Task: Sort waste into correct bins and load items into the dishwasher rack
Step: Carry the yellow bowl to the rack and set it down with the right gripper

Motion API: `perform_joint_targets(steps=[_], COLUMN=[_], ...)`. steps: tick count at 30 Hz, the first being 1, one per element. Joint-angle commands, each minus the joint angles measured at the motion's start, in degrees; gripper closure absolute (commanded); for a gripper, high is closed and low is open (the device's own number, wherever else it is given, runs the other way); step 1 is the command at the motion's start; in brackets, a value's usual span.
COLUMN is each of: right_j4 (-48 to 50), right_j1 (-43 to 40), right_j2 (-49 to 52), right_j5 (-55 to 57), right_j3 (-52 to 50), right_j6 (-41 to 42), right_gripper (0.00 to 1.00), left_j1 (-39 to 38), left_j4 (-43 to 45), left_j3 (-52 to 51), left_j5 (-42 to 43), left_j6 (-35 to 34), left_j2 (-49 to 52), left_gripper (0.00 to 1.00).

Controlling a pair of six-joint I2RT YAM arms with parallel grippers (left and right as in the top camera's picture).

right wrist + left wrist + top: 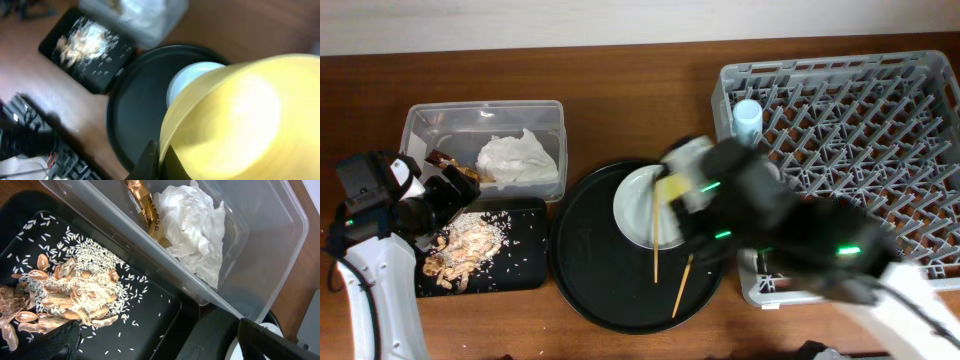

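The robot's right gripper has the yellow bowl's rim [181, 119] in its fingers, and open rack pegs [804, 112] are beside the light-blue cup, so it should go on to the rack and let go there.
My right gripper [682, 198] [161, 159] is shut on the rim of the yellow bowl [240, 120] and holds it above the white plate [635, 208] [192, 75]. Two chopsticks [656, 238] lie on the plate's edge and the round tray. The crumpled napkin [520, 158] [195, 225] and the brown-and-gold wrapper [455, 165] [145, 205] lie in the clear tub [430, 125] [270, 240]. Food scraps [465, 240] [75, 290] lie in the shallow black tray [520, 262] [150, 325]. My left gripper [445, 205] [160, 345] is open and empty over that tray. A light-blue cup [748, 115] stands in the grey rack [850, 110]. The pink cup is hidden.
The big round black tray [590, 285] [135, 100] sits between the bins and the rack. My right arm covers the middle of the rack's front edge. Cables and dark gear show at the lower left of the right wrist view [25, 145].
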Motion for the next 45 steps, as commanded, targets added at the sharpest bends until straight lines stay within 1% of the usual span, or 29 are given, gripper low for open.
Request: perform_joint_targets(steps=[1, 2, 4, 5, 7, 9, 10, 12, 15, 18, 21, 23, 25, 26, 27, 28, 29, 30, 33, 34, 43, 45], right_j4=[-3.2, -4.2, -5.1, -5.4, -5.6, -5.4, -5.2, -4.3, -0.9, 8.0, 19.2, 22.9, 23.8, 23.8, 23.6, 23.2, 22.8, 22.3, 18.5, 17.5, 12.1, 11.7], right_j1=[-16.7, -22.9, -31.2, -36.1, -43.6, -49.3, -52.8, -57.0, -59.9, -62.2, -63.2, -63.2, -63.6, -63.8, -64.1, -64.5, -65.2, -66.1, -69.0, -70.2, -77.7, -78.8], right_j2=[-2.4, -2.4, -1.2, 0.2, 3.6, 7.7, 11.4, 18.7, 27.6, 37.0, 44.7, 48.1, 50.1, 50.8, 51.0, 51.1, 51.1, 51.1, 51.1, 51.1, 51.1, 51.1], right_j5=[-20.3, -25.3, -32.1, -37.2, -45.6, -51.2, -54.5, -61.1, -70.7, -82.9, -82.7, -82.7, -82.7, -82.7, -82.6, -82.0, -80.8, -79.9, -78.2, -77.5, -77.2, -77.1], right_j3=[0.5, 0.5, 0.5, 0.5, 0.5, 0.5, 0.5, 0.5, 0.5, 0.5, 0.6, 0.6, 0.6, 0.6, 0.6, 0.6, 0.6, 0.6, 0.6, 0.6, 0.6, 0.6], right_j6=[-10.1, -14.0, -18.9, -22.1, -26.5, -30.3, -32.6, -36.7, -40.9, -40.0, -30.5, -27.6, -27.1, -27.1, -27.1, -26.8, -26.0, -24.8, -24.6, -24.6, -24.5, -23.5], right_gripper=[0.96, 0.96, 0.96, 0.96, 0.96, 0.96, 0.96, 0.96, 0.96, 0.96, 0.96, 0.96, 0.96, 0.96, 0.93, 0.87, 0.84, 0.82, 0.8, 0.75, 0.74, 0.7], left_j1=[0.3, 0.3, 0.3, 0.3, 0.3, 0.3, 0.3, 0.3, 0.3, 0.3, 0.3, 0.3, 0.3, 0.3, 0.3, 0.3, 0.3, 0.3, 0.3, 0.3, 0.3, 0.3], left_j4=[0.0, 0.0, 0.0, 0.0, 0.0, 0.0, 0.0, 0.0, 0.0, 0.0, 0.0, 0.0, 0.0, 0.0, 0.0, 0.0, 0.0, 0.0, 0.0, 0.0, 0.0, 0.0], left_j3=[0.1, 0.1, 0.1, 0.1, 0.1, 0.1, 0.1, 0.1, 0.1, 0.1, 0.1, 0.1, 0.1, 0.1, 0.1, 0.1, 0.1, 0.1, 0.1, 0.1, 0.1, 0.1], left_j5=[0.0, 0.0, 0.0, 0.0, 0.0, 0.0, 0.0, 0.0, 0.0, 0.0, 0.0, 0.0, 0.0, 0.0, 0.0, 0.0, 0.0, 0.0, 0.0, 0.0, 0.0, 0.0], left_j6=[-0.5, -0.5, -0.6, -0.5, -0.5, -0.5, -0.5, -0.5, -0.5, -0.5, -0.5, -0.5, -0.5, -0.5, -0.6, -0.5, -0.5, -0.6, -0.5, -0.6, -0.5, -0.5], left_j2=[-0.6, -0.6, -0.6, -0.6, -0.6, -0.6, -0.6, -0.6, -0.6, -0.6, -0.6, -0.6, -0.6, -0.6, -0.6, -0.6, -0.6, -0.6, -0.6, -0.6, -0.6, -0.6], left_gripper=[0.01, 0.01, 0.01, 0.01, 0.01, 0.01, 0.01, 0.01, 0.01, 0.01, 0.01, 0.01, 0.01, 0.01, 0.01, 0.01, 0.01, 0.01, 0.01, 0.01, 0.01, 0.01])
